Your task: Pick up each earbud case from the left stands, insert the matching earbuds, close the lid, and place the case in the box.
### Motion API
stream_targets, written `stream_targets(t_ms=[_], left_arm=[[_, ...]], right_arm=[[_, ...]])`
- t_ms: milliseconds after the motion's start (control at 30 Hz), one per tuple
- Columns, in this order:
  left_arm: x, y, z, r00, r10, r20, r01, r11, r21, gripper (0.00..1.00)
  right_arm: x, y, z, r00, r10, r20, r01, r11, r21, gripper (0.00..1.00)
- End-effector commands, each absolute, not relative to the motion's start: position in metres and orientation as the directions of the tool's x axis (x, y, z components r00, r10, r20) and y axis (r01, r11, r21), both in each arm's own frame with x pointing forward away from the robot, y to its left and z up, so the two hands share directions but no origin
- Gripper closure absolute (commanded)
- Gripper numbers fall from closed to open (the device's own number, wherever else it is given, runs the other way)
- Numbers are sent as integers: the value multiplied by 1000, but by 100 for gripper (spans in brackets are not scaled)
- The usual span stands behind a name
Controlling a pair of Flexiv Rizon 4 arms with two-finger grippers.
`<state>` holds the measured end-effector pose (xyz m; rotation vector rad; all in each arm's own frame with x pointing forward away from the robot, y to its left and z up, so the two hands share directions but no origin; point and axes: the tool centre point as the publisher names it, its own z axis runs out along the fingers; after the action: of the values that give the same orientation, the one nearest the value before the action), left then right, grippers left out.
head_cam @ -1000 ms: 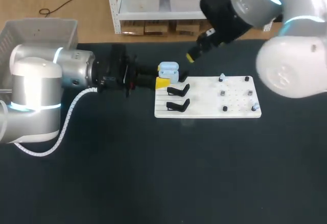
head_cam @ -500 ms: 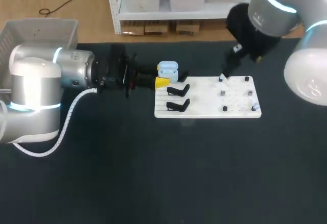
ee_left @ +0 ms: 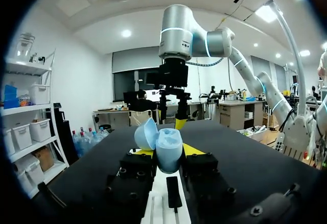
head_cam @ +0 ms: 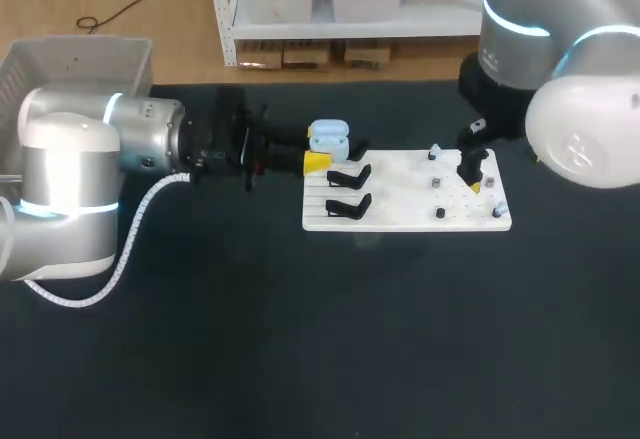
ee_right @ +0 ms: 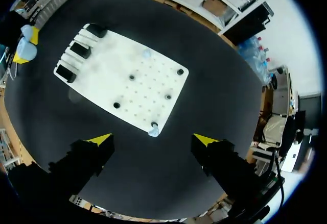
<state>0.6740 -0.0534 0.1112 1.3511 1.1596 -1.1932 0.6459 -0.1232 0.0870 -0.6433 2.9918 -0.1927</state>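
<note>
The small light blue earbud (head_cam: 501, 208) sticks out past its dark peg (head_cam: 496, 213), so the earbud will come away and the peg will stay standing when I lift.
My left gripper (head_cam: 320, 154) is shut on a light-blue earbud case (head_cam: 329, 141), holding it with the lid open just off the white board's (head_cam: 400, 217) rear left corner. In the left wrist view the case (ee_left: 168, 151) sits between the yellow fingertips (ee_left: 192, 149), its lid (ee_left: 145, 134) tipped back. My right gripper (head_cam: 472, 174) hangs open above the board's right part. Under it, the right wrist view shows the board (ee_right: 148, 89) with a pale earbud (ee_right: 154, 128) on a peg near my gripper (ee_right: 153, 140) and another earbud (ee_right: 147, 54) farther off.
Three black stands (head_cam: 349, 190) sit bare on the board's left end. Several dark pegs (ee_right: 132, 77) dot its right half. A grey box (head_cam: 70, 61) stands at the table's far left, behind my left arm. Black tabletop lies in front of the board.
My right arm has swung from behind the case to the right and come down over the board's right part. My left arm and the case have kept still.
</note>
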Motion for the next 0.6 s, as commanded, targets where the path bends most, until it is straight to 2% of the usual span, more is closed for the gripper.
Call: stream_targets(t_ms=[33,233,333,467,533,600], left_arm=[[673,-53,111,73,56,-996,994,-88,68,100],[673,-53,111,73,56,-996,994,-88,68,100],[673,-53,111,73,56,-996,994,-88,68,100],[673,-53,111,73,56,-996,994,-88,68,100],[673,-53,111,73,56,-996,994,-88,68,100],[673,-53,111,73,56,-996,994,-88,68,100]], right_arm=[[647,-126,78,-922,-385,-35,-377,915,-142,0],[636,-126,64,-929,-370,-13,-365,922,-130,0],[632,-126,58,-929,-369,-8,-365,922,-126,9],[630,-128,50,-932,-363,-9,-359,925,-123,31],[629,-128,45,-932,-362,-9,-358,926,-120,32],[629,-129,41,-932,-361,-8,-358,926,-117,38]])
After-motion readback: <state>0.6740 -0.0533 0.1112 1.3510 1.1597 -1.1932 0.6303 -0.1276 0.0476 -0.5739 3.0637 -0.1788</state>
